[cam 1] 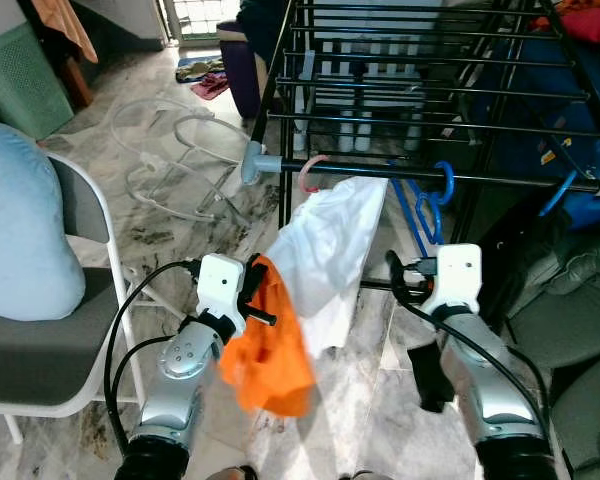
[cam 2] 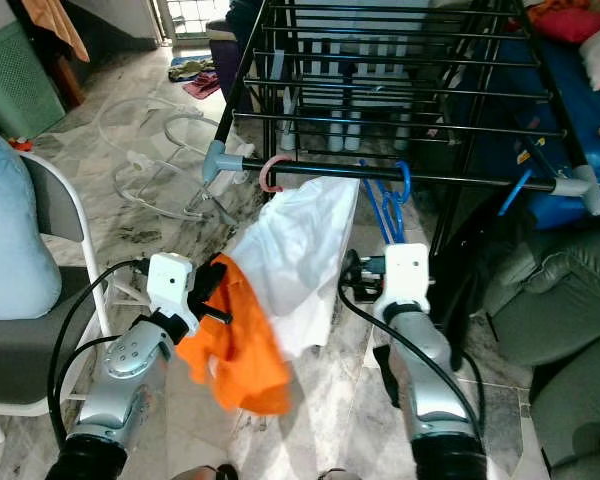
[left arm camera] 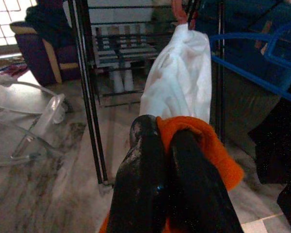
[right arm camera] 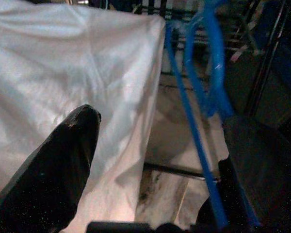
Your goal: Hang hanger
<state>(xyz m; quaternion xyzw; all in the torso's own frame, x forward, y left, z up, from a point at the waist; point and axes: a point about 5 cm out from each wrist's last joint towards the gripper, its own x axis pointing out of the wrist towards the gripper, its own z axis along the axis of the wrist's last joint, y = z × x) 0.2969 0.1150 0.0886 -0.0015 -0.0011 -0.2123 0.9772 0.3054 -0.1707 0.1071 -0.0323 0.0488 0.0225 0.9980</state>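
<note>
My gripper will bring the blue plastic hanger away empty when I pull it, because the black cloth hangs below a separate blue hook on the rail.
A pink hanger hook hangs on the front rail of the black drying rack, with a white garment draped below it. Blue hangers hang on the same rail just to the right. My left gripper is below and left of the white garment, shut on an orange cloth that dangles from it. The left wrist view shows its fingers pressed together with the orange cloth between them. My right gripper is open, low beside the white garment and the blue hangers.
A grey folding chair with a light blue cushion stands at my left. A large whitish tubular frame lies on the marble floor further back. A dark couch is at my right, and a purple seat stands behind the rack.
</note>
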